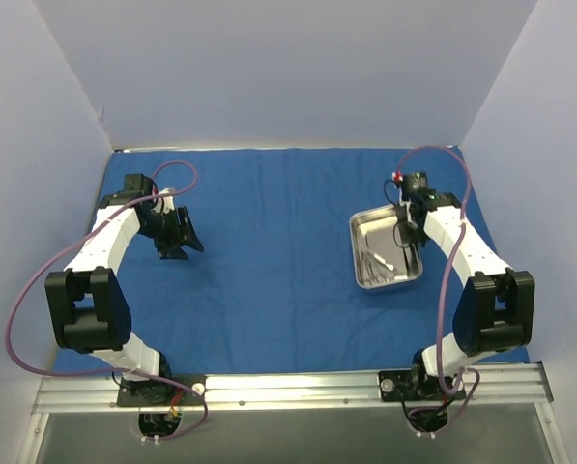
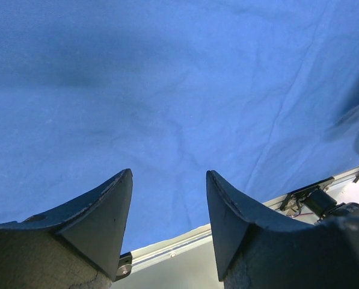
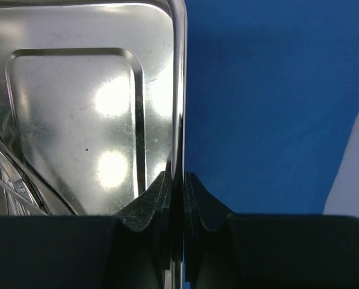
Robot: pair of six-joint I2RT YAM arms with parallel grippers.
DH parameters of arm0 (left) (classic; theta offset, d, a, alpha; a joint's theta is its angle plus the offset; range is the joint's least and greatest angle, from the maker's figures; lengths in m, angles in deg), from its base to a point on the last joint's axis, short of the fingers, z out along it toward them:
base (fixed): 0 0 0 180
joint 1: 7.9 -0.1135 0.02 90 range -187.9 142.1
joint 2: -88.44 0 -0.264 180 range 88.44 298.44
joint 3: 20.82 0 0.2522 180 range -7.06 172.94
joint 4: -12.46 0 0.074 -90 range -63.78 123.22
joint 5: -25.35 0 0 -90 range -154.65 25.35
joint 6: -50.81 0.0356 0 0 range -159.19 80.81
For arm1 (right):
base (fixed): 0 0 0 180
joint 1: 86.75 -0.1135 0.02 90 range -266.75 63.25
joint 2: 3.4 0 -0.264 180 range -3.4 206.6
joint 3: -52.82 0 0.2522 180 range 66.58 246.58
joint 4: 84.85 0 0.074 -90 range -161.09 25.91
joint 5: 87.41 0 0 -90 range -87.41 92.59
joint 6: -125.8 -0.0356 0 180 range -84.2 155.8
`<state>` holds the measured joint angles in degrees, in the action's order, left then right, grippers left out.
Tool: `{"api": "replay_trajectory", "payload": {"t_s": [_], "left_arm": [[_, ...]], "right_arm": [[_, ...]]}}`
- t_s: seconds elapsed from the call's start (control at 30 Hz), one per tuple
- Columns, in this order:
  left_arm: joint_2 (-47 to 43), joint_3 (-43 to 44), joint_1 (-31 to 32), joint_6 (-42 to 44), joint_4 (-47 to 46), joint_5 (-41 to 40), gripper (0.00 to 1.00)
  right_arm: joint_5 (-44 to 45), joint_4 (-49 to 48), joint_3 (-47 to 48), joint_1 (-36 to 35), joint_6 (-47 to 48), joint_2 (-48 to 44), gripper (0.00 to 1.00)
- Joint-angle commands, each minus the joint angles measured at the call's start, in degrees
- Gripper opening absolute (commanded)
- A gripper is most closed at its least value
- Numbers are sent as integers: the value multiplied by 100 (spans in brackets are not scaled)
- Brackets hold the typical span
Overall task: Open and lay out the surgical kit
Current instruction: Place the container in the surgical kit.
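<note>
My right gripper should keep going, its fingers holding the steel tray's rim and clear blue cloth beyond, toward the cloth's side edge and let go there.
The royal-blue cloth wrap lies spread flat over the table. The shiny steel tray sits on it at the right, with thin silver instruments inside. My right gripper is shut on the tray's right rim; the instruments show at the tray's left in the right wrist view. My left gripper is open and empty, hovering over the cloth at the left.
Pale blue walls close the back and both sides. A metal rail runs along the near edge, also seen past the cloth's edge in the left wrist view. Purple cables loop from both arms.
</note>
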<state>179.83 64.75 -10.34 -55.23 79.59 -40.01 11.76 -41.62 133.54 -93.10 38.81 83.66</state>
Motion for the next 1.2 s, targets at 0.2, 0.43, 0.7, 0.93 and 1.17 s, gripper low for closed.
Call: {"api": "replay_trajectory", "payload": {"t_s": [0.2, 0.43, 0.7, 0.93, 1.17], "left_arm": [[80, 123, -29, 74, -124, 172, 61], [54, 105, -178, 74, -90, 155, 61], [98, 17, -248, 56, -124, 199, 61], [203, 35, -240, 39, -124, 234, 61], [317, 201, -257, 65, -19, 331, 61]], "right_arm": [[-152, -143, -341, 933, 727, -130, 0], [-65, -477, -666, 1206, 1272, 267, 3], [409, -610, -501, 1215, 1141, 425, 52], [-88, -310, 484, 802, 386, 319, 47], [-1303, -767, 353, 433, 324, 1039, 26]]}}
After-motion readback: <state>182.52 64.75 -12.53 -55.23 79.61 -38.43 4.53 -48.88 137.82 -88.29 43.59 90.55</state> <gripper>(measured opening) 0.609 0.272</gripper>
